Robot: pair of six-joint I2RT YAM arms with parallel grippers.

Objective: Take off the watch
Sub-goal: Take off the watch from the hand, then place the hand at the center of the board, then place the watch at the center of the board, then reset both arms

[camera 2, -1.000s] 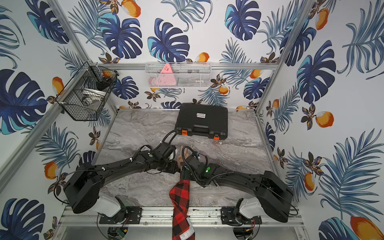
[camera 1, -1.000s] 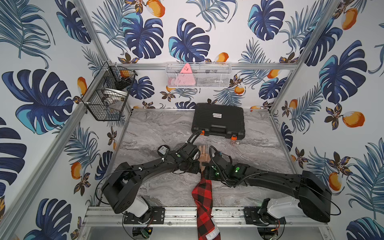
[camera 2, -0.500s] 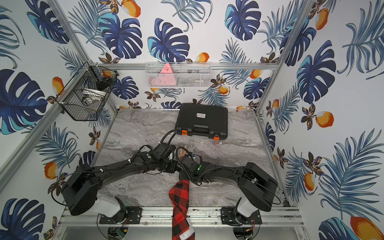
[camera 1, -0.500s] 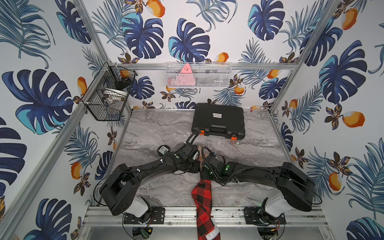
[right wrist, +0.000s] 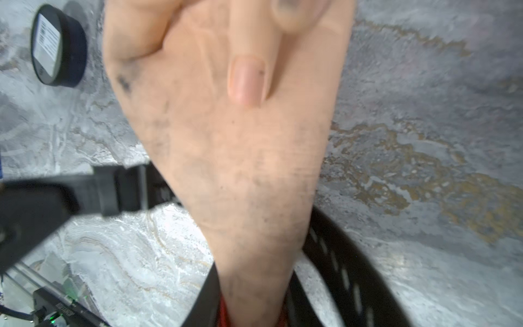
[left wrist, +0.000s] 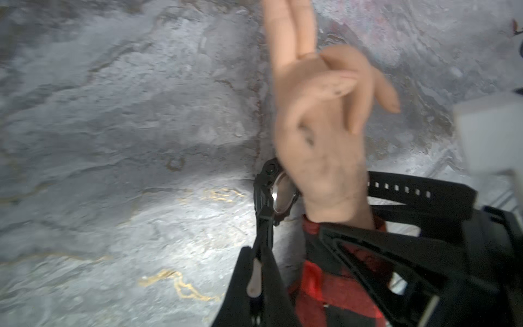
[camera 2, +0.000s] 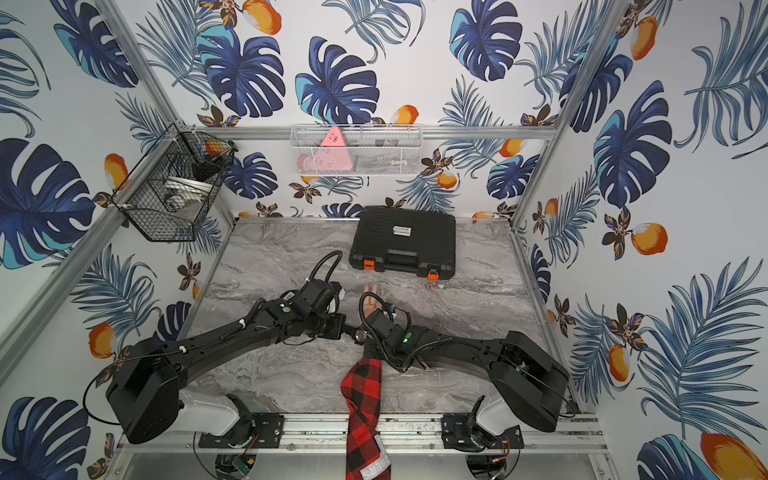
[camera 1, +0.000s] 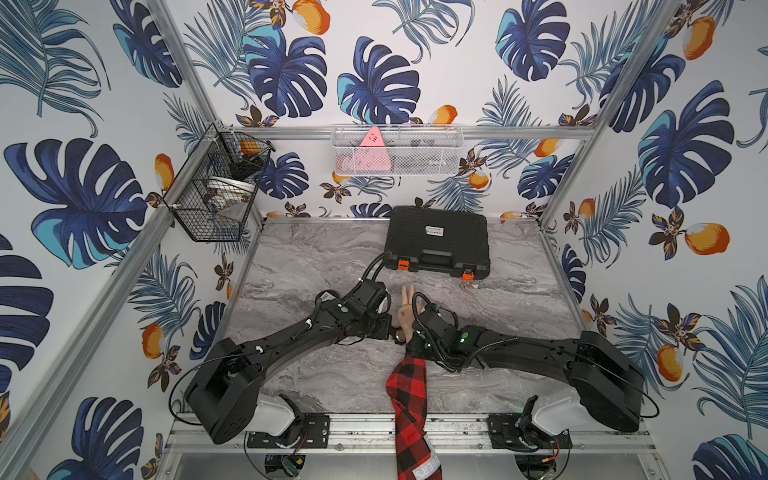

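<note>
My left gripper should pull the watch (left wrist: 281, 193) clear while my right gripper keeps the wrist still, because the strap's holed end (left wrist: 417, 188) trails past the wrist's far side.
A mannequin hand (camera 1: 405, 309) in a red plaid sleeve (camera 1: 409, 395) lies on the marble table. The watch (left wrist: 276, 195), black with a steel back, sits at its wrist and shows in both top views (camera 1: 400, 334) (camera 2: 359, 334). Its strap is undone, and the holed end (left wrist: 410, 192) (right wrist: 339, 269) trails off to the side. My left gripper (left wrist: 259, 254) (camera 1: 392, 332) is shut on the strap's other half, just below the case. My right gripper (right wrist: 252, 305) (camera 1: 415, 347) has its jaws against both sides of the wrist, at the sleeve's edge.
A black tool case (camera 1: 436, 243) lies at the back of the table. A flat black disc with a pale label (right wrist: 56, 48) rests near the hand's fingers. A black wire basket (camera 1: 216, 187) and a white mesh basket (camera 1: 397, 149) hang on the walls.
My left gripper has closed on the strap. My right gripper has narrowed around the wrist, and the right arm shifted toward the hand and back out.
</note>
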